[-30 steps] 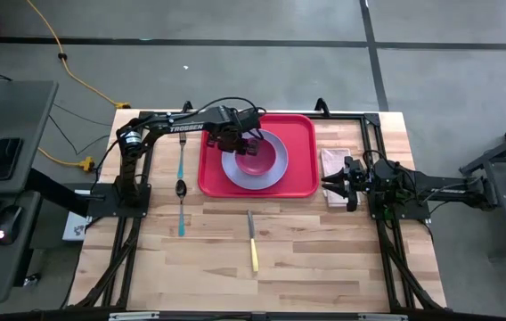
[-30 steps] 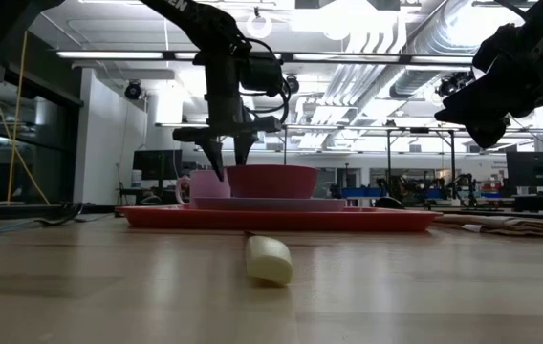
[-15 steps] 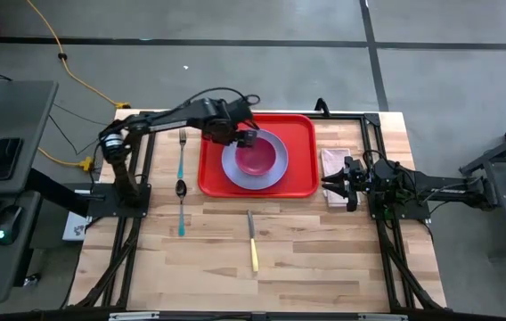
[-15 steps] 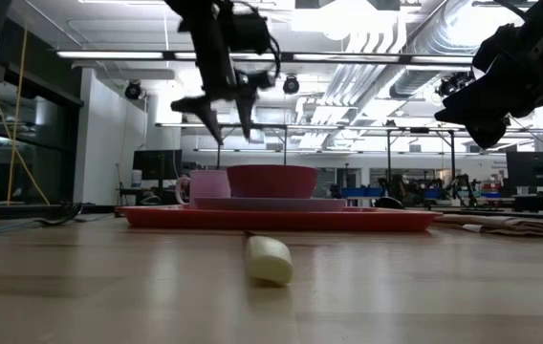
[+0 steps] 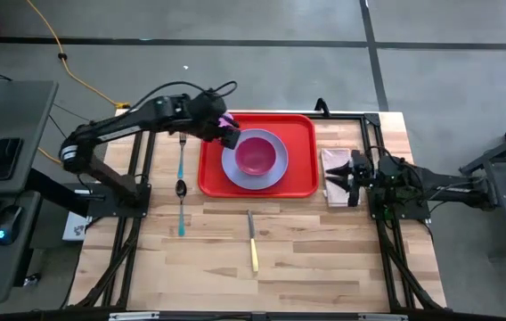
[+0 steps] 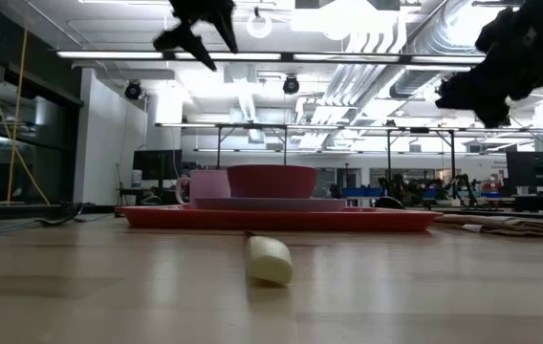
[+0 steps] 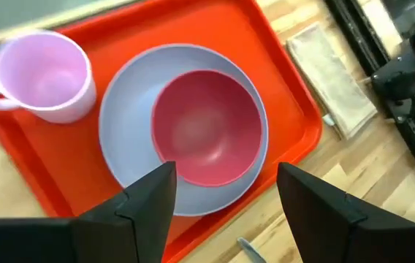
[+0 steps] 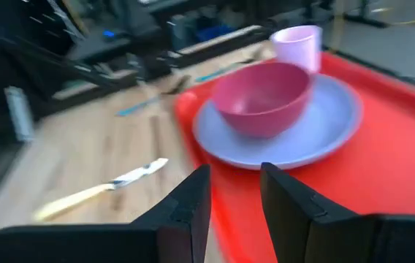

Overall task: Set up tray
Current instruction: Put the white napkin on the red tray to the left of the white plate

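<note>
I should pull my right gripper back and tip it down over the napkin's outer edge (image 7: 349,69), because it points nearly level toward the tray above the folded napkin (image 5: 334,160).
The red tray (image 5: 302,143) lies at the table's far middle. It carries a lavender plate (image 7: 123,135), a dark pink bowl (image 7: 206,128) standing on the plate, and a pink mug (image 7: 43,73) upright at its far left corner. My left gripper (image 7: 226,197) hangs open high above the tray's left part, empty, tilted downward. My right gripper (image 8: 233,197) hovers open and empty at the tray's right, above a folded napkin (image 5: 333,162), pointing nearly level toward the tray.
A fork (image 5: 182,147) and a spoon (image 5: 181,201) with teal handles lie end to end left of the tray. A knife (image 5: 252,241) with a yellow handle lies on the bare wood nearer than the tray.
My left gripper has risen from the dark pink bowl's rim high above the tray and drawn back a little toward the table's left edge, tipping away from straight down. The mug stays upright on the tray. My right gripper has risen a little.
</note>
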You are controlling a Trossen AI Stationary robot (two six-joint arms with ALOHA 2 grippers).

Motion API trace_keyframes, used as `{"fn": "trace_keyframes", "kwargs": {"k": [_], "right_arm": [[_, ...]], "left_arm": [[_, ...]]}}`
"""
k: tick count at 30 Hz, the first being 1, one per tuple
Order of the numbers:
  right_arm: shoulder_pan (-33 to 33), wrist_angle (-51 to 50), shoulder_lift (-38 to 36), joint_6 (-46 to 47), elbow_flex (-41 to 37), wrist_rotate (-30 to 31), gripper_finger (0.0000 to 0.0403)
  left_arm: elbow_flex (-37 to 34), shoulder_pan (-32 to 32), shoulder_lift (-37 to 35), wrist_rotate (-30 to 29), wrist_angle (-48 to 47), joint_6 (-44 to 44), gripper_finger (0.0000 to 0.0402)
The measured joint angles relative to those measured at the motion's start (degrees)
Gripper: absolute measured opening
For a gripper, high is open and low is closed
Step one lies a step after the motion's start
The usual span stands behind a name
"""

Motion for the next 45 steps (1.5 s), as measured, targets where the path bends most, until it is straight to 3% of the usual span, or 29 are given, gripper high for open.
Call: {"fn": "trace_keyframes", "kwargs": {"k": [5, 8, 16, 23, 28, 45], "right_arm": [[0.0, -16.95, 3.12, 0.18, 10.79, 7.72, 0.0098], [-0.07, -21.27, 6.42, 3.44, 15.63, 11.02, 0.0098], [-0.07, -42.66, 21.73, 21.9, 27.6, 14.3, 0.0098], [-0.39, -44.77, 32.18, 29.07, 29.07, 12.54, 0.0098], [-4.92, -45.86, 36.73, 31.8, 26.1, 5.62, 0.0098], [-18.43, -47.07, 38.29, 30.44, 21.8, 2.47, 0.0099]], "left_arm": [[0.0, -1.75, -4.95, -4.09, -3.89, 0.73, 0.0266], [0.02, -2.71, -7.6, -6.57, -6.24, 0.67, 0.0264], [0.02, -3.36, -11.74, -9.31, -9.93, 0.67, 0.027], [-1.02, -3.34, -13.95, -11.9, -13.21, 0.49, 0.0271], [-7.28, -3.34, -17.88, -11.93, -12.74, -2.15, 0.0271], [-27.29, -3.34, -36.81, -10.56, -5.94, -10.5, 0.0271]]}}
